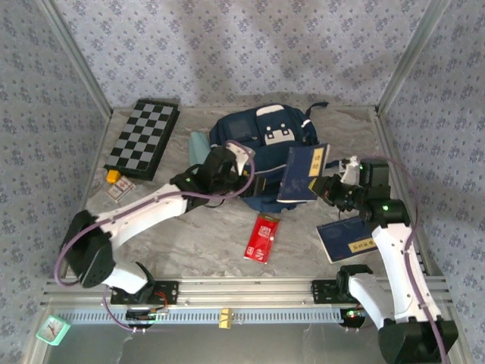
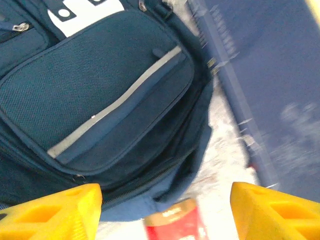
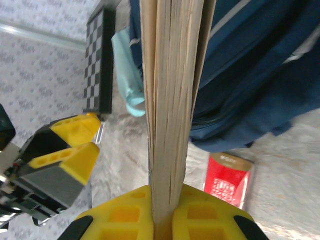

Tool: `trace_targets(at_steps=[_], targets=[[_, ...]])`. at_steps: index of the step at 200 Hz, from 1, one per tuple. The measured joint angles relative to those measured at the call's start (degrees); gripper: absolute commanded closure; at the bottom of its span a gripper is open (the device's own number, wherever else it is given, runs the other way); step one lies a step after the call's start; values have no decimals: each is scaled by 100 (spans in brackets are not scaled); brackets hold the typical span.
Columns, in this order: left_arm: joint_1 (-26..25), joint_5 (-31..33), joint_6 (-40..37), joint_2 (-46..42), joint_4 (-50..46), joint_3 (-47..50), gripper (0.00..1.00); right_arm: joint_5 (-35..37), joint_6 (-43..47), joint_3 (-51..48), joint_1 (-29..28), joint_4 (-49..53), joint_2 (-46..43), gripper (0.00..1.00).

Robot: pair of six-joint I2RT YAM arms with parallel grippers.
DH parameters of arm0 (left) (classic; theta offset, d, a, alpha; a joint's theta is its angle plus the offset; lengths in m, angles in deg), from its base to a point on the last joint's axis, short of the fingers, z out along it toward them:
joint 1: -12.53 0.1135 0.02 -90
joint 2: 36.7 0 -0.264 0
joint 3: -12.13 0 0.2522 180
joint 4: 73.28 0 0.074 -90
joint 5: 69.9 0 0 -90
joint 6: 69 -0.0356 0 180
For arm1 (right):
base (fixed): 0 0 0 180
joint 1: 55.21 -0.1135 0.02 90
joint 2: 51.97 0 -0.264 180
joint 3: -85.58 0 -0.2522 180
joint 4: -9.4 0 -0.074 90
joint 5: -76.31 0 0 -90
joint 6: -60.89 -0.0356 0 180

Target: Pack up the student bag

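Note:
I expect the student bag's front flap [image 2: 135, 140] to fold back and open the main compartment when I lift it, because the zipper edge [image 2: 145, 186] hangs loose along the front.
The navy student bag [image 1: 258, 136] lies at the table's back centre, white patch up; its front pocket with a grey stripe fills the left wrist view [image 2: 100, 100]. My right gripper [image 1: 333, 186] is shut on a blue book [image 1: 303, 173], held in the air at the bag's right front; its page edges [image 3: 172, 100] run up between the yellow fingers. My left gripper [image 1: 227, 163] hovers open at the bag's left front edge, yellow fingertips [image 2: 55, 210] wide apart with nothing between them. A red packet [image 1: 262, 238] lies in front of the bag, also visible below the bag's edge [image 2: 172, 222].
A second blue book [image 1: 348, 239] lies flat by the right arm. A black-and-white chessboard [image 1: 144, 138] lies at back left, small items [image 1: 117, 184] in front of it. A light-blue cloth [image 1: 198, 142] pokes out left of the bag. Metal frame posts and patterned walls enclose the table.

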Motion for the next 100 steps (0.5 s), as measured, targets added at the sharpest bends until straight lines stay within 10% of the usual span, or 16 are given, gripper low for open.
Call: trace_targets(at_steps=[100], targets=[[-356,-55,-2081,2522,-844,-2164,32,-109,214,-352,1799,708,-273,100]])
